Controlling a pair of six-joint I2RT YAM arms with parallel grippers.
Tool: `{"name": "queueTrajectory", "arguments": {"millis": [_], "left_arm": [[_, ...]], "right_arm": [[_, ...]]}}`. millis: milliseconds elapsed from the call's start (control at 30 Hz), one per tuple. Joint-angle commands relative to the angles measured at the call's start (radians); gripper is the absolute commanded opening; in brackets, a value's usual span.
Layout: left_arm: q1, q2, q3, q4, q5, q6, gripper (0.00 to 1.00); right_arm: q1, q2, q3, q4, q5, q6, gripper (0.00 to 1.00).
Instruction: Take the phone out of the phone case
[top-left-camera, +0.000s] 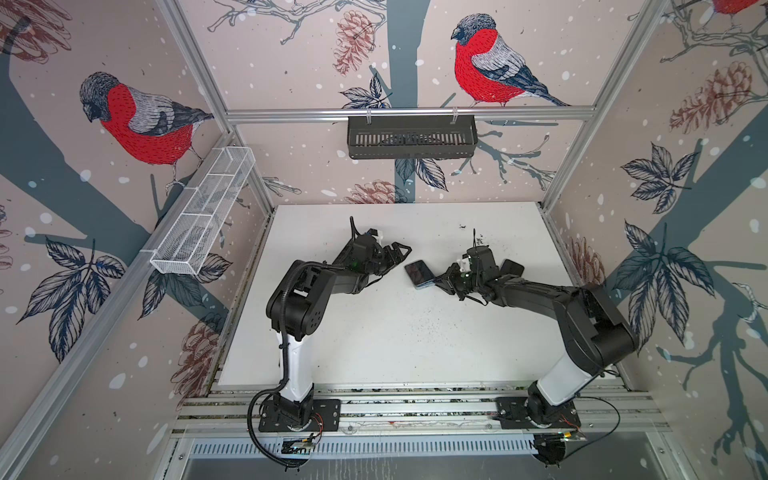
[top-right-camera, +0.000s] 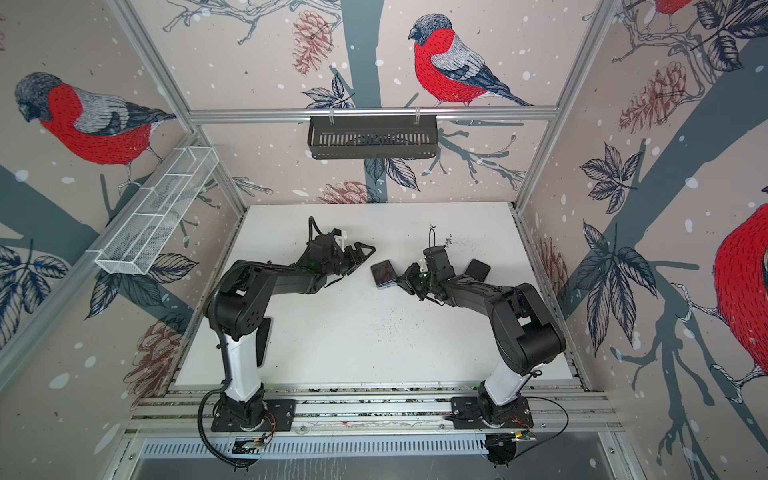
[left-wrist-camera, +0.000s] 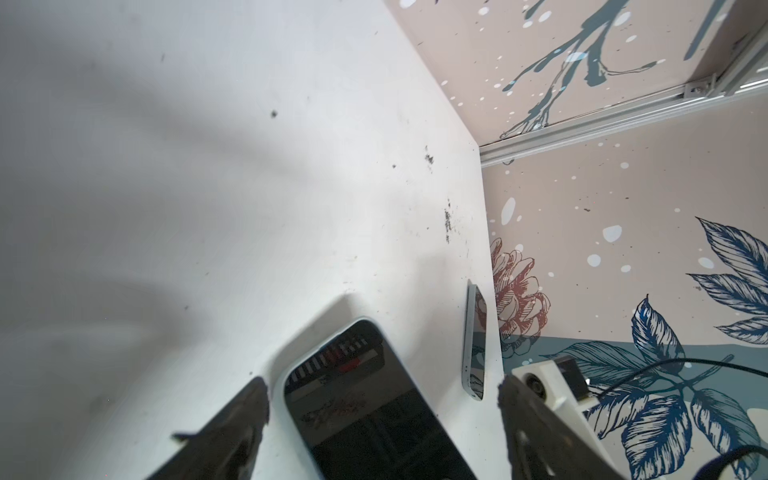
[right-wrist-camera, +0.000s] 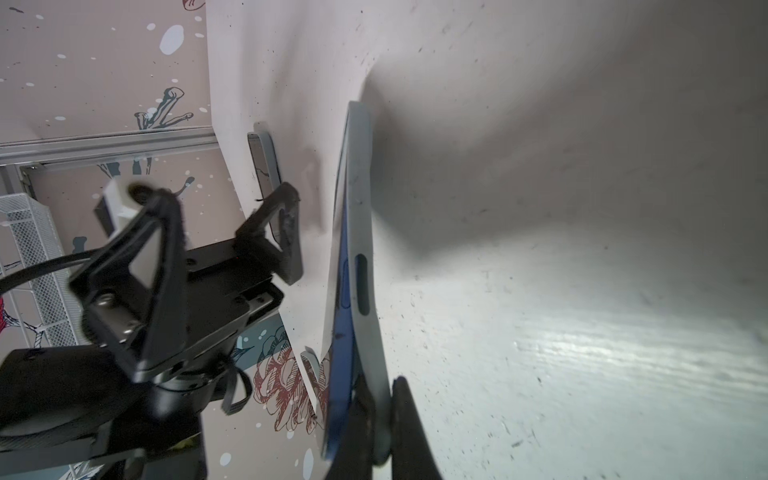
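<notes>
The phone's blue edge stands up by my right gripper while the phone's far end (left-wrist-camera: 344, 348) sits in the case, so my left gripper needs to grip that raised edge (right-wrist-camera: 342, 344).
The phone (top-left-camera: 417, 272), dark screen up, sits in a pale phone case (right-wrist-camera: 361, 216) and is held tilted a little off the white table (top-left-camera: 374, 332) in both top views. My right gripper (right-wrist-camera: 380, 386) is shut on the case's wall at one end. One finger is wedged between the blue phone edge (right-wrist-camera: 340, 374) and the case, the other is outside it. My left gripper (left-wrist-camera: 382, 384) is open, its fingers on either side of the phone's other end (left-wrist-camera: 365, 407) without touching it. In a top view it hangs just left of the phone (top-right-camera: 384, 272).
A second dark slab with a pale rim (top-left-camera: 511, 267) lies flat on the table behind my right wrist, toward the right wall; the left wrist view shows it edge-on (left-wrist-camera: 473, 345). A black basket (top-left-camera: 411, 137) hangs on the back rail and a white mesh basket (top-left-camera: 203, 212) on the left wall.
</notes>
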Motion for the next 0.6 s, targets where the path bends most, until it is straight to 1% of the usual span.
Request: {"name": "queueTrajectory", "arguments": {"millis": [0,133,267,333,433,567], "left_arm": [[-0.008,-0.073,0.058,-0.208,-0.038,0.218,0.87],[-0.037,-0.157,0.127,-0.401,-0.044,0.466,0.88],[-0.076,-0.195,0.191,-0.582,-0.038,0.687,0.91],[-0.105,-0.205,0.223,-0.672,-0.054,0.8,0.91],[-0.144,-0.216,0.24,-0.747,-0.084,0.905,0.92],[-0.16,-0.213,0.223,-0.764,-0.094,0.953,0.91]], "right_arm": [[0.003,-0.001,0.009,-0.007,0.01,-0.021,0.0],[0.002,-0.003,0.009,-0.013,0.012,-0.021,0.0],[0.002,-0.006,0.011,-0.016,0.014,-0.022,0.0],[0.004,-0.004,0.014,-0.018,0.014,-0.021,0.0],[0.006,-0.006,0.02,-0.022,0.014,-0.023,0.0],[0.012,-0.004,0.032,-0.024,0.012,-0.024,0.0]]}}
